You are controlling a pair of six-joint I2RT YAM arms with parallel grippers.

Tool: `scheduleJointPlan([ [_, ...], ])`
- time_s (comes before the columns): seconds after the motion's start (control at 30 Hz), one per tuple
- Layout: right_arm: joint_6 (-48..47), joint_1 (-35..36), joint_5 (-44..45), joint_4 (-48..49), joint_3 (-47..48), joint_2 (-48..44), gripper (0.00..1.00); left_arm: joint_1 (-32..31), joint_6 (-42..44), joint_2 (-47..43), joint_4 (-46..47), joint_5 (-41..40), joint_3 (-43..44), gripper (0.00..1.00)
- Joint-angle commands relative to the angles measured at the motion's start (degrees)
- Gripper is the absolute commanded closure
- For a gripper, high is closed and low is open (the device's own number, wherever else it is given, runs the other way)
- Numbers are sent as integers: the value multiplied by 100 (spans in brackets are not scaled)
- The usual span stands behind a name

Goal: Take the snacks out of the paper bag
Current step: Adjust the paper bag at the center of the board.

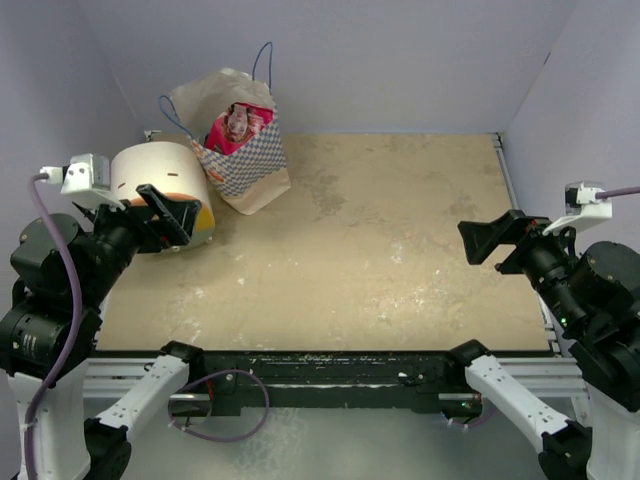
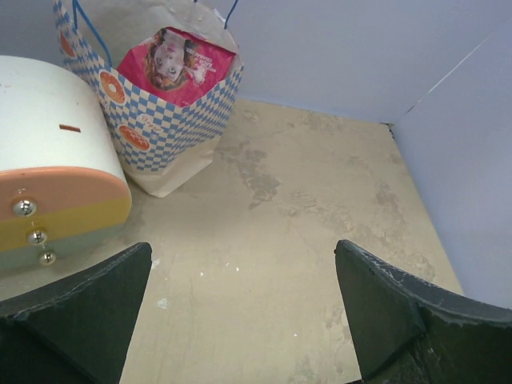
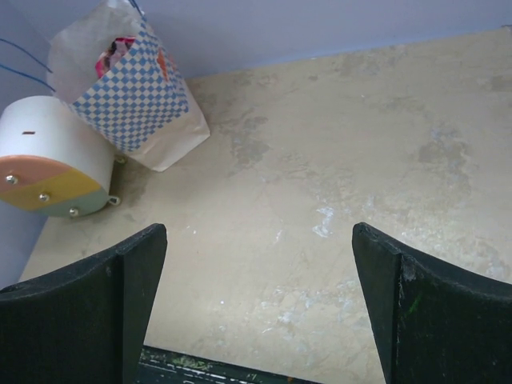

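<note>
My left gripper should go on moving toward that handle loop [image 1: 176,122] and close around it, as the blue handle [image 1: 164,104] beside the white cylinder is sticking out from the paper bag's rim.
The blue-and-white checkered paper bag [image 1: 245,160] stands upright at the table's far left, its mouth open. A pink-red snack packet [image 1: 238,126] sticks out of its top; other packets are hidden inside. The bag [image 2: 172,120] and the packet [image 2: 180,68] also show in the left wrist view, and the bag [image 3: 136,96] in the right wrist view. My left gripper [image 1: 168,217] is open and empty, in front of and left of the bag. My right gripper [image 1: 488,240] is open and empty at the table's right side, far from the bag.
A white cylinder with an orange-yellow end [image 1: 165,185] lies on its side just left of the bag, close behind my left gripper; it also shows in the left wrist view [image 2: 56,184]. Blue walls [image 1: 400,60] close the back and sides. The tan table top [image 1: 380,260] is scuffed.
</note>
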Motion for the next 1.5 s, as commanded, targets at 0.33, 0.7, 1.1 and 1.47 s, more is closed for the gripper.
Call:
scheduleJointPlan([
  [0.33,98,-400,1204,215,-37,850,1,24,-81,1152,1173,-748,-409,1],
  [0.7,155,-536,1614,500,53,1787,1,75,118,2305,1898,-1021,-185,1],
  [1.1,401,-565,537,1483,-45,2549,1,1178,-546,3743,1611,-507,862,1],
  [1.47,175,-572,-399,2419,-76,2932,0,1710,-916,4705,1587,-1091,1805,1],
])
